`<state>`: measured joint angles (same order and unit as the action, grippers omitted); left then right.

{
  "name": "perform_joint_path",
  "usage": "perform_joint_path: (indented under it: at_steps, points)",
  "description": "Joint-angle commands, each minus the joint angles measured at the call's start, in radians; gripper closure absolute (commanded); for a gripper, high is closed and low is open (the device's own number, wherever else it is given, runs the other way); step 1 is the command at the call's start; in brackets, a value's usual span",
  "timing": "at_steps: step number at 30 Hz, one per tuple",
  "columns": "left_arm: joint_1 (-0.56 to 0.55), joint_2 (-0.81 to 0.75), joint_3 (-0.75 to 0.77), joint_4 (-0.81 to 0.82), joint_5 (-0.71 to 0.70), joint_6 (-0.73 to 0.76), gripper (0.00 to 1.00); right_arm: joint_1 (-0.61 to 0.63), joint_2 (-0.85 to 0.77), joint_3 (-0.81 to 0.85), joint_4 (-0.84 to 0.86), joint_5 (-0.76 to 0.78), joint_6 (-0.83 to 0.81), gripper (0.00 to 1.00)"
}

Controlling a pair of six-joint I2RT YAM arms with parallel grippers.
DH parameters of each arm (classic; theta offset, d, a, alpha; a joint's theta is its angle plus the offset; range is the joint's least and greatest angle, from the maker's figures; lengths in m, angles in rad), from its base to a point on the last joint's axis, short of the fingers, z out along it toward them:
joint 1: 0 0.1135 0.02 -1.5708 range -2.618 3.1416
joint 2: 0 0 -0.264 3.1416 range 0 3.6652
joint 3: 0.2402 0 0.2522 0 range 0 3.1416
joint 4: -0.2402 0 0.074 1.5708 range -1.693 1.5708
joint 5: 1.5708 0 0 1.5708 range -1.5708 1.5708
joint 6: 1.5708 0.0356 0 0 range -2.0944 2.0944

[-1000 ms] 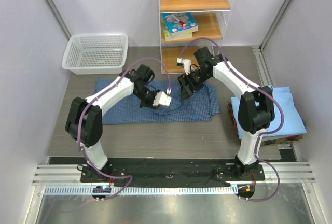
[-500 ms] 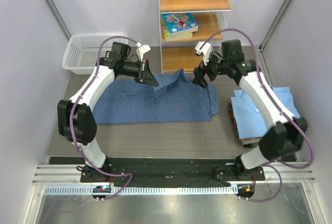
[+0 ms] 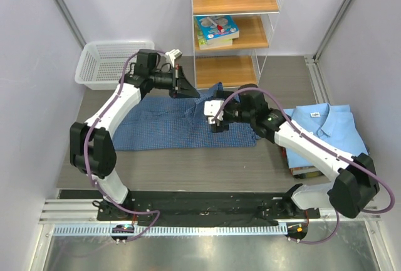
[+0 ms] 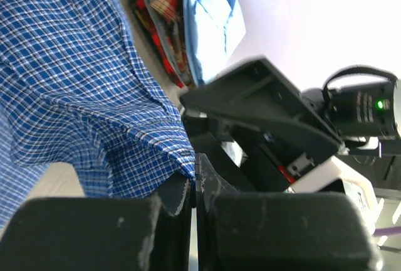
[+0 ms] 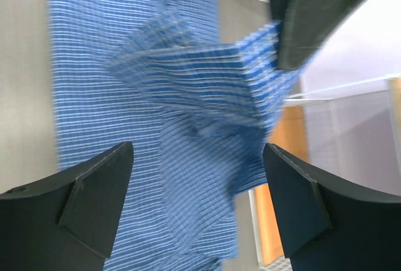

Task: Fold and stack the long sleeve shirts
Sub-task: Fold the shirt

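The shirt's lifted edge [image 3: 200, 106] is standing bunched up at my open right gripper. That gripper should close on the edge next and take it over from my left gripper, which still holds it.
The dark blue checked shirt [image 3: 156, 127] lies spread across the table's middle. My left gripper [image 3: 190, 89] is shut on its far edge and holds that edge lifted; in the left wrist view the cloth [image 4: 81, 89] hangs from the closed jaws [image 4: 193, 186]. My right gripper [image 3: 212, 119] is wide open and empty high above the shirt's middle [image 5: 169, 95], its fingers [image 5: 100, 196] spread on either side of the lifted edge. The light blue shirt [image 3: 326, 127], with its white neck label, lies folded at the right and also shows in the left wrist view [image 4: 210, 20].
A white mesh basket [image 3: 116, 64] stands at the back left. A wooden shelf [image 3: 235, 32] with books stands behind the shirt. Red printed items [image 3: 299, 169] lie under the light blue shirt. The left gripper [image 5: 313, 7] looms at the top of the right wrist view.
My right gripper has risen and swung slightly left to the shirt's lifted edge, and now stands open there. My left gripper keeps the far edge lifted, shifted slightly right.
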<state>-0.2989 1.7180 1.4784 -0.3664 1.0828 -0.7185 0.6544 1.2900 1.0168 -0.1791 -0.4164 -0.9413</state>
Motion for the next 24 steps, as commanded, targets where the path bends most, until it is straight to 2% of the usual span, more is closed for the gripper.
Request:
perform_joint_path:
  at_steps: [1,5,8,9,11,12,14,15,17,18,20,21,24]
  points:
    - [-0.029,-0.081,-0.018,0.052,0.068,-0.049,0.98,-0.001,0.038,0.057,0.173,0.028,-0.050,0.12]
    - [-0.043,-0.107,-0.035,0.040,0.063,-0.029,0.98,-0.001,0.066,0.068,0.219,0.024,-0.051,0.14]
    - [-0.046,-0.118,-0.041,0.035,0.062,-0.035,0.98,0.001,0.066,0.056,0.231,0.001,-0.057,0.31]
    - [-0.049,-0.118,-0.037,0.037,0.062,-0.035,0.96,0.004,0.068,0.051,0.271,0.002,-0.038,0.54]
    - [-0.049,-0.124,-0.030,0.037,0.058,-0.035,0.89,0.005,0.072,0.061,0.289,0.008,-0.016,0.82]
    - [-0.048,-0.130,-0.020,0.034,0.055,-0.018,0.75,0.005,0.084,0.071,0.297,0.019,0.024,0.99]
    - [-0.019,-0.164,0.002,0.017,0.028,0.019,0.61,0.005,0.094,0.112,0.287,0.043,0.064,0.99]
    - [0.007,-0.184,0.025,0.005,-0.036,0.078,0.40,0.004,0.095,0.123,0.274,0.048,0.112,0.99]
    - [0.098,-0.242,0.042,-0.002,-0.101,0.135,0.23,-0.006,0.091,0.147,0.256,0.044,0.163,0.99]
    - [0.121,-0.259,0.052,-0.002,-0.150,0.224,0.13,-0.009,0.092,0.157,0.224,0.035,0.189,0.99]
    - [0.129,-0.305,0.109,-0.136,-0.217,0.423,0.06,-0.010,0.094,0.177,0.208,0.040,0.274,0.99]
    - [0.121,-0.319,0.114,-0.182,-0.242,0.586,0.04,-0.012,0.098,0.184,0.201,0.059,0.303,0.99]
    - [0.090,-0.386,0.056,-0.236,-0.343,0.712,0.02,-0.012,0.135,0.236,0.155,0.100,0.429,0.99]
